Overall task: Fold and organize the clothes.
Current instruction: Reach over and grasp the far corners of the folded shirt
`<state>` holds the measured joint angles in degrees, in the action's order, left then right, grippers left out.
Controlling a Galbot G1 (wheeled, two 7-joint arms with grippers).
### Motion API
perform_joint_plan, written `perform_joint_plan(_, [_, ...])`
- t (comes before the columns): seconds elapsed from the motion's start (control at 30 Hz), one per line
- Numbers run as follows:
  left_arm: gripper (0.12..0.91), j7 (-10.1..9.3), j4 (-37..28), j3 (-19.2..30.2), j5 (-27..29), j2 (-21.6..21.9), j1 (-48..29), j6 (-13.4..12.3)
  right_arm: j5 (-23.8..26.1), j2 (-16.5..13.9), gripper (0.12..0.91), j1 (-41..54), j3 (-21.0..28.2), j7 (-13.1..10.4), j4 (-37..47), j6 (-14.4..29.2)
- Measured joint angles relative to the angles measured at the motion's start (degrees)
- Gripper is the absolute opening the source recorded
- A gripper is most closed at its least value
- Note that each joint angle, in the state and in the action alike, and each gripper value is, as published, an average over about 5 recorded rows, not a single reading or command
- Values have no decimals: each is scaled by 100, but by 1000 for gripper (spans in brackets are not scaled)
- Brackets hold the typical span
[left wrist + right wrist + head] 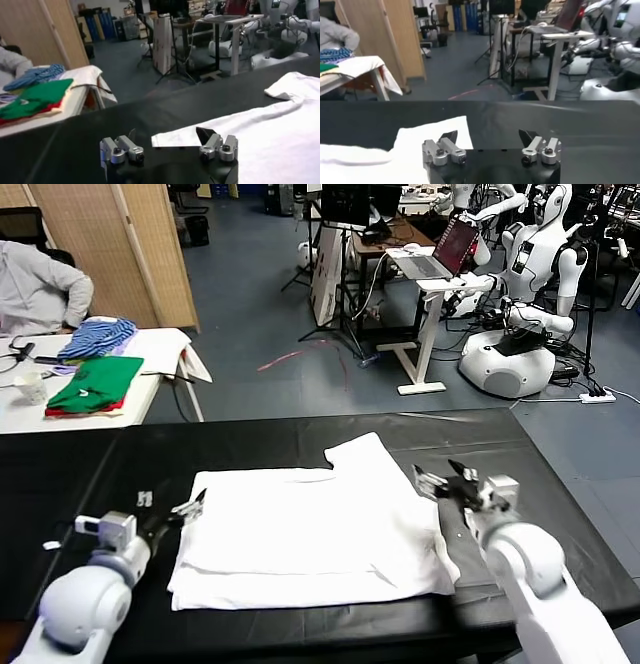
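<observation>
The white T-shirt's far corner (157, 140) is between the open fingers of my left gripper. I should keep going toward that corner (203, 477) until the fingers close on it.
The white T-shirt (310, 534) lies partly folded on the black table (100, 464), one sleeve (360, 452) pointing to the far side. No printed graphic shows. My left gripper (167, 506) is open at the shirt's left edge, low over the table; in the left wrist view (167, 136) the shirt's corner (172, 139) lies between its fingers. My right gripper (445, 477) is open at the shirt's right edge; in the right wrist view (487, 136) one finger is over the cloth (427, 132), the other over bare table.
A white side table (150, 354) at the far left holds green and red folded garments (95, 384) and a blue-striped cloth (95, 336). A seated person (35, 284) is behind it. Desks, a laptop (445, 249) and other robots (530, 294) stand beyond the table.
</observation>
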<state>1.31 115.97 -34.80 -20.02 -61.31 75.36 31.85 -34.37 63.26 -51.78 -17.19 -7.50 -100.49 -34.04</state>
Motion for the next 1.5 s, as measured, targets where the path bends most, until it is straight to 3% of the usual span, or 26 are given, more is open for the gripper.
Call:
perform_joint_plan(0.2, [907,-191,-624,402,99,-36,-563,-215,160,299,907,666,440,2,816,66])
perform_joint_plan(0.57, [907,-433,-1430,831,114,-174,-1099,-90,348,725,907,1210,780,50,1635,72])
perform_joint_plan(0.97, [907,-683,-1659,923,-110,-287,-1393,130,455,1019,907,1544,884,42,2125,144])
perform_joint_plan(1.5, [907,-877,-1894,888,-268,-388,-1553,201,544,1211,907,1767,1021,44,2590,173])
